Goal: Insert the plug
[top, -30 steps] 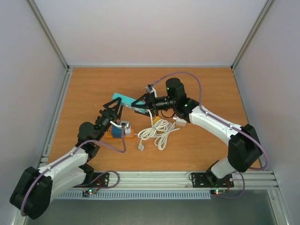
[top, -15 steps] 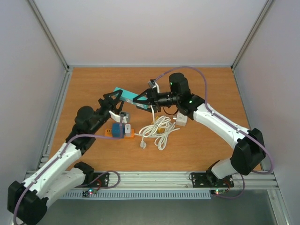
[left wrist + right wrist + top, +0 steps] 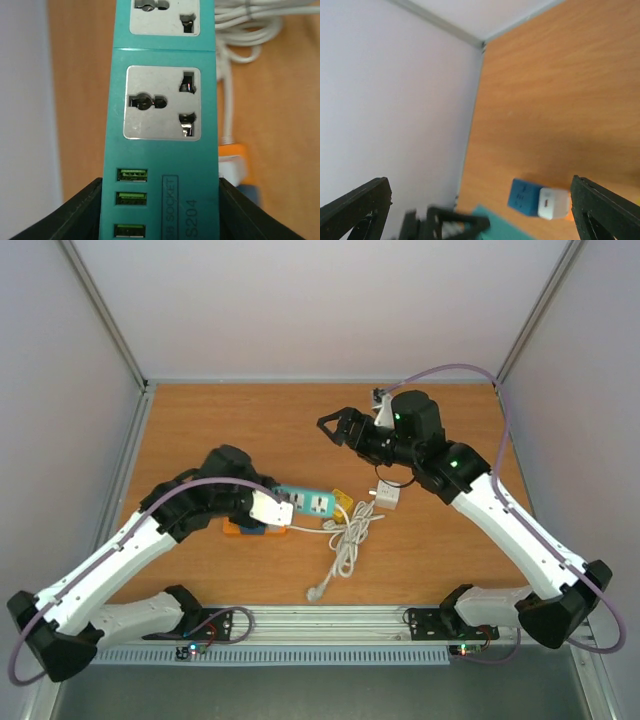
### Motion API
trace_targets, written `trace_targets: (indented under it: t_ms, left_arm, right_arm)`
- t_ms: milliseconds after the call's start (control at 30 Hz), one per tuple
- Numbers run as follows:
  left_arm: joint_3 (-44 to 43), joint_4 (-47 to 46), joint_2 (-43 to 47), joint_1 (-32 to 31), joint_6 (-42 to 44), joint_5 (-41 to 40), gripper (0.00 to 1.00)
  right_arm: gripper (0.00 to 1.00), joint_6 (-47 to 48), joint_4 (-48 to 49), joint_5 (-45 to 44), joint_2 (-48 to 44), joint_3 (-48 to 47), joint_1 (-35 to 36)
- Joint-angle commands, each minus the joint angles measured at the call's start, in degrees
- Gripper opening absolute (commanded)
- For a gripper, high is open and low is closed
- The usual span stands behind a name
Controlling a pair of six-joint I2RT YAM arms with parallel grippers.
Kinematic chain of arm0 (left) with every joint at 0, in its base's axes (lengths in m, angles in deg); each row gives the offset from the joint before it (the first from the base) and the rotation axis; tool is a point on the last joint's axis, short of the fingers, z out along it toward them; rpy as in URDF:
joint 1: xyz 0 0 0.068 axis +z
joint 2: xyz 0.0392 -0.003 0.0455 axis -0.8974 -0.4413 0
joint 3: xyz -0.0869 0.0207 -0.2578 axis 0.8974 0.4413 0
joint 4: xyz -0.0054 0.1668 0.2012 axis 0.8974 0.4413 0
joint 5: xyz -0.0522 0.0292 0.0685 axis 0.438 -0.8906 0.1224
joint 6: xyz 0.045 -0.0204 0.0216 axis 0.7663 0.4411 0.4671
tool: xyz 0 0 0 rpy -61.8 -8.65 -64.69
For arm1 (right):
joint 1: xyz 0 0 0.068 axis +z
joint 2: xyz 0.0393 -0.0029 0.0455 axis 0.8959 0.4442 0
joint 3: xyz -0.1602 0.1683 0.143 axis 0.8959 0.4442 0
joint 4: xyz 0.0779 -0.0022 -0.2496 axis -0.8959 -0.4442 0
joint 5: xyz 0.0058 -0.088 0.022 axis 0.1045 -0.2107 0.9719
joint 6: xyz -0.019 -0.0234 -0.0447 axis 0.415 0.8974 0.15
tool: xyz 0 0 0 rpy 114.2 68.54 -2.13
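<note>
Next, my left gripper sets the teal power strip down at the table's clear front (image 3: 282, 572), because the orange and blue block and the coiled white cord crowd the space under the strip.
My left gripper (image 3: 283, 506) is shut on one end of a teal power strip (image 3: 308, 502), held over the table's middle. In the left wrist view the power strip (image 3: 162, 100) fills the space between both black fingers (image 3: 75, 215), beside its green USB ports; the left gripper (image 3: 160, 220) grips its sides. A coiled white cord (image 3: 350, 528) runs from the strip, and its small plug (image 3: 318, 592) lies loose near the front edge. My right gripper (image 3: 336, 426) hangs open and empty above the back of the table. In its own view the right gripper (image 3: 480, 212) holds nothing.
An orange and blue block carrying a white adapter (image 3: 250, 528) lies under the left wrist, and this block (image 3: 538, 200) also shows in the right wrist view. A white adapter cube (image 3: 388, 498) sits right of the cord. Grey walls enclose the table on three sides.
The right gripper has opened, let go of the strip and pulled back to the right. The left gripper closed on the strip and carried it nearer. The cord's plug end slid toward the front.
</note>
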Motion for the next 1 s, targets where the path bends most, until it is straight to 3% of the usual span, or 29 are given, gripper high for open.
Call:
trace_targets:
  t_ms: [0, 100, 433, 633, 800, 967]
  left_arm:
    - [-4.14, 9.49, -3.75, -8.12, -14.74, -2.89, 0.01]
    - [-7.40, 9.44, -8.12, -11.11, -20.39, -4.67, 0.01]
    - [-21.01, 2.75, -19.41, -11.31, -36.60, -4.41, 0.01]
    - [-30.39, 0.25, -27.13, -12.30, -44.35, 0.88, 0.01]
    - [-29.24, -1.55, -28.77, -14.56, -47.41, 3.14, 0.01]
    - [-16.84, -2.92, -26.20, -14.65, -47.85, 5.15, 0.01]
  right_arm:
    - [0.98, 1.80, -7.03, -16.41, -2.88, -3.33, -0.36]
    - [0.99, 1.77, -8.42, -18.57, -3.78, -4.41, -0.41]
    - [0.98, 1.34, -10.54, -23.14, -10.78, -2.64, -0.37]
    - [0.97, 1.17, -11.37, -24.13, -12.57, -2.46, -0.37]
    - [0.96, 1.49, -11.47, -25.04, -13.85, -1.48, -0.41]
    - [0.96, 2.11, -11.22, -24.76, -14.15, 0.84, -0.43]
